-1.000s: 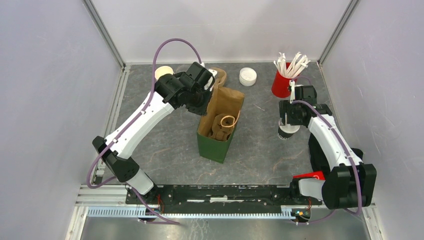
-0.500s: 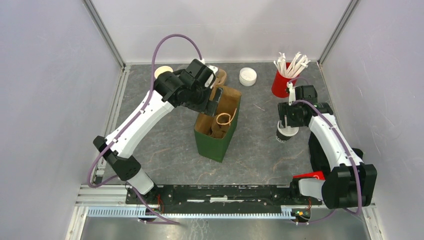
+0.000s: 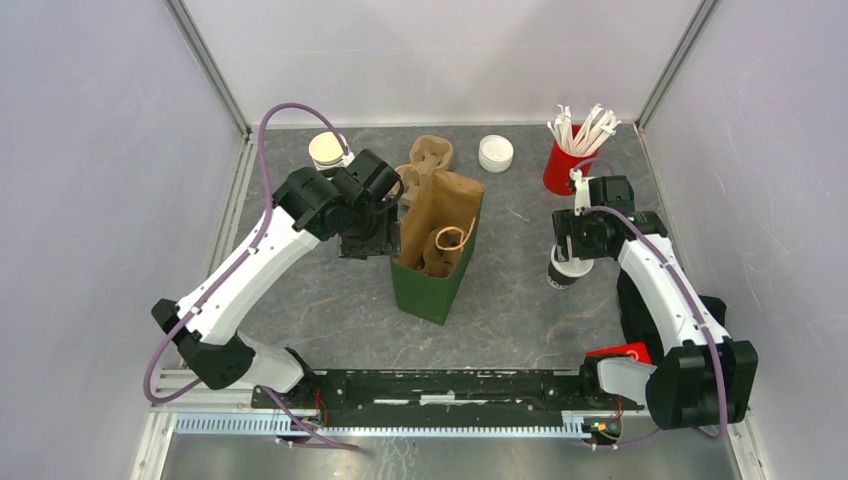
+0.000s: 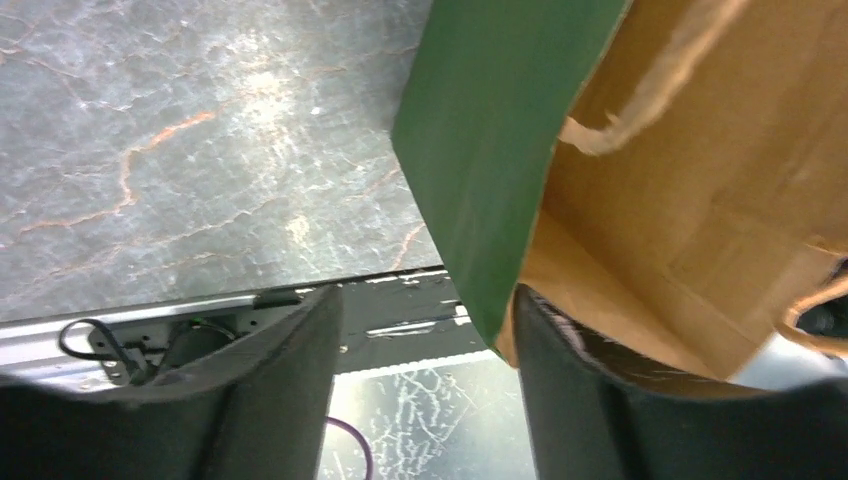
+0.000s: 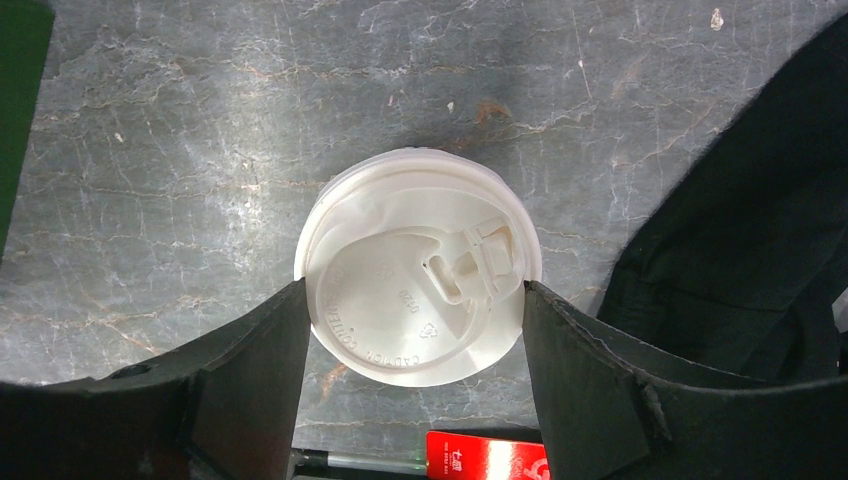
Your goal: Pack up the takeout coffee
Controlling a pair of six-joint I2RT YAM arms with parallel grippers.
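Observation:
My open left gripper should grip the bag's near rim (image 3: 412, 268) and turn the bag before packing the takeout coffee, as the green paper bag (image 3: 440, 250) stands crooked beside it.
The takeout coffee (image 5: 418, 265), a dark cup under a white lid, stands right of the bag in the top view (image 3: 563, 272). My right gripper (image 5: 415, 292) (image 3: 572, 243) is shut on it, one finger pressed against each side of the lid. A green paper bag (image 3: 432, 290) with a brown inside stands open mid-table, with a cardboard carrier (image 3: 445, 250) in it. My left gripper (image 3: 366, 240) (image 4: 428, 400) is open at the bag's left side. The bag's green wall (image 4: 480, 150) hangs just inside the right finger (image 4: 590, 400), and nothing is gripped.
A second cardboard carrier (image 3: 428, 155) lies behind the bag. A stack of white lids (image 3: 495, 152) and a red cup of white sticks (image 3: 565, 165) stand at the back right. A stack of lidless cups (image 3: 327, 150) is at the back left.
My left gripper opened, let go of the bag's rim and drew back to the left and nearer. My right gripper carried the coffee a little to the left.

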